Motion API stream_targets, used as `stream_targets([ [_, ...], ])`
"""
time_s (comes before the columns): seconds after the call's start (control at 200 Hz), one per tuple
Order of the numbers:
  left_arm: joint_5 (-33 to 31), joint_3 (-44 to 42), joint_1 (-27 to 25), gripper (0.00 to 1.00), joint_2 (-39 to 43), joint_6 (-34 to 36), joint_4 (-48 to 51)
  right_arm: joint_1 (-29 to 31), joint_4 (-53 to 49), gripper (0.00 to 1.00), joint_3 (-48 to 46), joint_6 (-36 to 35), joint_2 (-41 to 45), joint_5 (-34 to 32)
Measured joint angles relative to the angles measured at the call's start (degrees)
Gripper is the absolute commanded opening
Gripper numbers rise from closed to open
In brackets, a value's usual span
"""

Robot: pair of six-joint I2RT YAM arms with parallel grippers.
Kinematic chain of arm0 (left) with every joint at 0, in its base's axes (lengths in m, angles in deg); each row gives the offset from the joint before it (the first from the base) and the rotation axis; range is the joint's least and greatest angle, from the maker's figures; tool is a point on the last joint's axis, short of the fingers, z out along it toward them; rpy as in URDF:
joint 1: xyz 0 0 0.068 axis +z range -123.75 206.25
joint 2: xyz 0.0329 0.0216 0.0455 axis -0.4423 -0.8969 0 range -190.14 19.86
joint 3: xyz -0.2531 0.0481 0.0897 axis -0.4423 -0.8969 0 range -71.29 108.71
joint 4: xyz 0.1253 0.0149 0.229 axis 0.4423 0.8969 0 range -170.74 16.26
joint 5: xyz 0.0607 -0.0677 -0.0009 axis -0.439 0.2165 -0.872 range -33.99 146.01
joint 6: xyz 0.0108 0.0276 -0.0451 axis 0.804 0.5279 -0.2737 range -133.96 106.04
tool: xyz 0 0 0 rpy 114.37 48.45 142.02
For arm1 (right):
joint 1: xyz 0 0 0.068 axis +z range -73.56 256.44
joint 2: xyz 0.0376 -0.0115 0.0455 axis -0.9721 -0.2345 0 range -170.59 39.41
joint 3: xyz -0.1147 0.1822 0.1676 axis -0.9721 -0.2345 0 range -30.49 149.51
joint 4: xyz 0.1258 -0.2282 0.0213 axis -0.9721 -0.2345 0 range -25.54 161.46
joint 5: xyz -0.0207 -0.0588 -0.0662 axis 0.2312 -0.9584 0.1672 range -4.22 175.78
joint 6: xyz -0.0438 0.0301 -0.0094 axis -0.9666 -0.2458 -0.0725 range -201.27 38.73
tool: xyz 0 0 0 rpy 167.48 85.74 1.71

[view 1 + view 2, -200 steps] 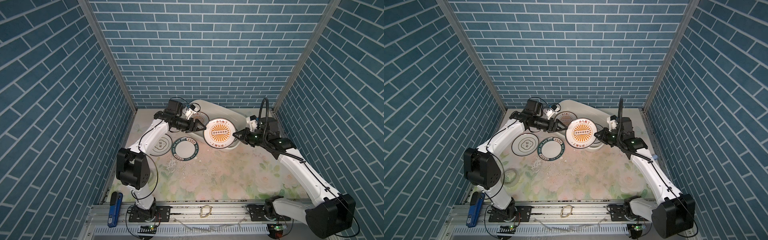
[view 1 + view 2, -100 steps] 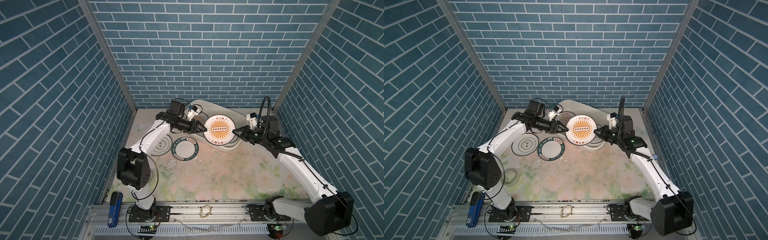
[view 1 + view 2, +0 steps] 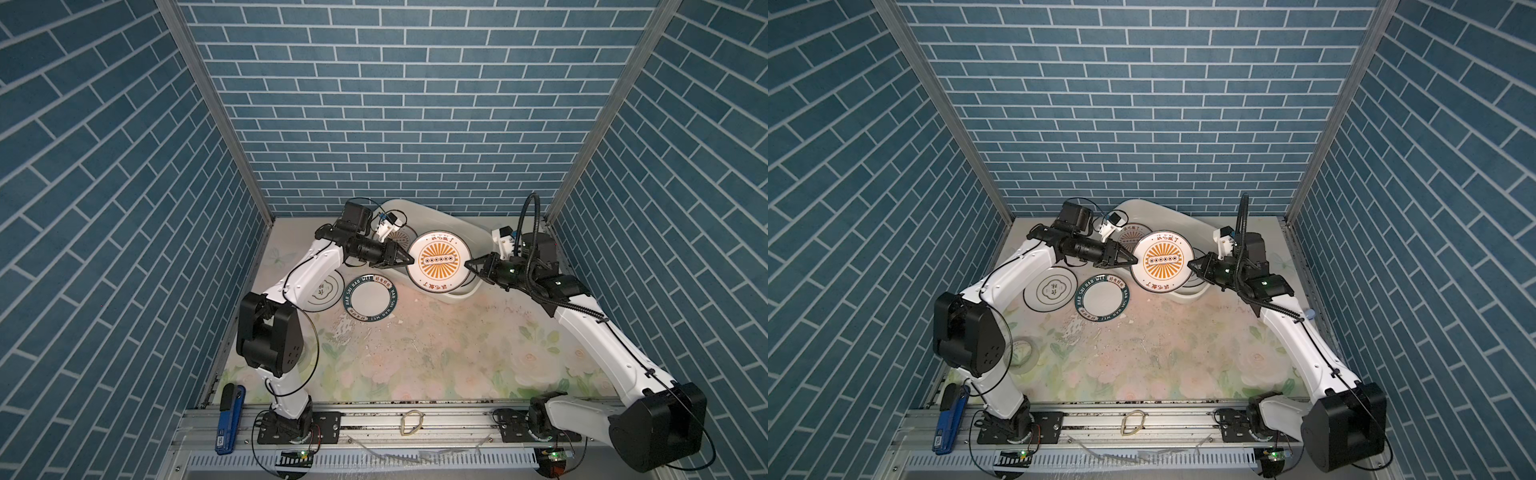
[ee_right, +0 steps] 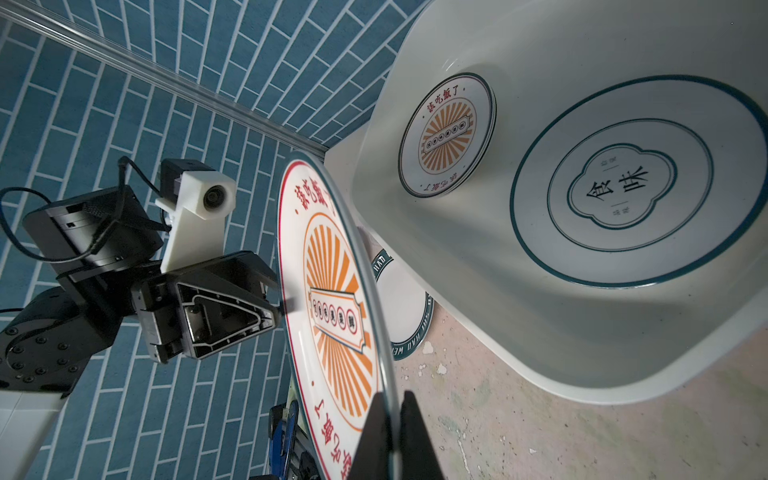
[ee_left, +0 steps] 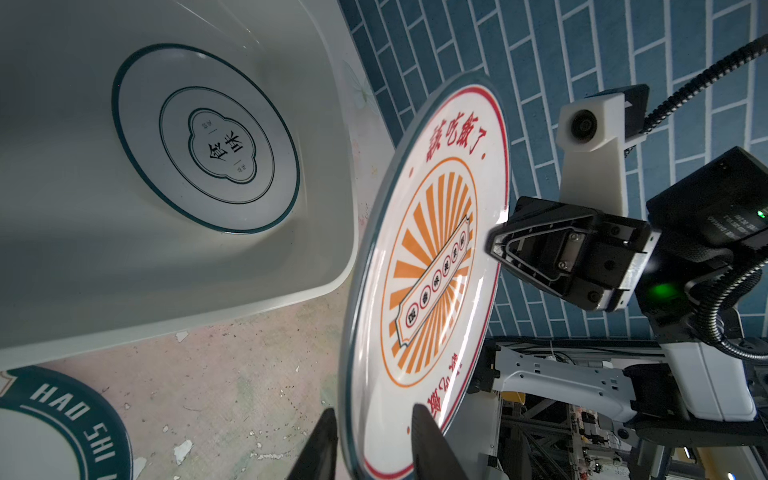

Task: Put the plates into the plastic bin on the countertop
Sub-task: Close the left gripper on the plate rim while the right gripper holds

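Note:
Next, I take the opposite rim (image 3: pixel 409 271) with my left gripper and lower the plate inside, as my right gripper holds the large sunburst plate over the bin's end (image 3: pixel 478 285).
A white plate with an orange sunburst centre (image 3: pixel 438 261) (image 3: pixel 1162 261) hangs tilted over the front rim of the plastic bin (image 3: pixel 415 201). My right gripper (image 3: pixel 467 264) (image 4: pixel 392 395) is shut on its rim. My left gripper (image 3: pixel 410 261) (image 5: pixel 372 411) stands astride the opposite rim, jaws narrowed but wider than the rim. In the bin lie a quatrefoil plate (image 5: pixel 205 139) (image 4: pixel 636 183) and a smaller sunburst plate (image 4: pixel 446 135). On the countertop (image 3: pixel 436 345) lie a green lettered plate (image 3: pixel 370 298) and another quatrefoil plate (image 3: pixel 1050 289).
A translucent tape roll (image 3: pixel 1023 353) lies near the left arm's base. A blue tool (image 3: pixel 227 417) sits on the front rail at the left. Brick walls close in on three sides, and the bin stands against the back wall.
The right gripper has held the sunburst plate nearly still over the bin's front rim. The left gripper's jaws have narrowed around its left rim.

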Motion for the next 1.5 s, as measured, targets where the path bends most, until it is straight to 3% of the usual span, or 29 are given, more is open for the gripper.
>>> stream_targets([
  [0.215, -0.17, 0.00, -0.37, 0.26, -0.52, 0.02, 0.04, 0.00, -0.02, 0.00, -0.07, -0.52, 0.22, -0.17],
  [0.485, -0.31, 0.13, -0.63, 0.11, -0.52, -0.57, 0.07, 0.00, 0.22, 0.00, -0.50, -0.55, 0.33, -0.15],
  [0.775, 1.31, 0.24, -0.52, 0.07, -0.52, -3.39, -0.85, -0.22, 0.48, 0.00, -0.83, -1.51, 0.72, 0.50],
  [0.955, 2.16, 0.22, -0.48, 0.00, -0.52, -4.79, -2.40, -0.31, 0.87, 0.18, -0.92, -1.36, 0.87, 0.28],
  [1.275, 2.56, 0.22, -1.01, 0.00, -0.52, -4.85, -2.93, -0.33, 1.66, 0.36, -1.38, -1.55, 0.87, -1.05],
  [1.501, 1.81, 1.55, -0.90, 0.00, -0.52, -3.37, -1.25, -1.49, 1.16, 0.39, -1.38, -1.57, 1.36, -3.91],
])
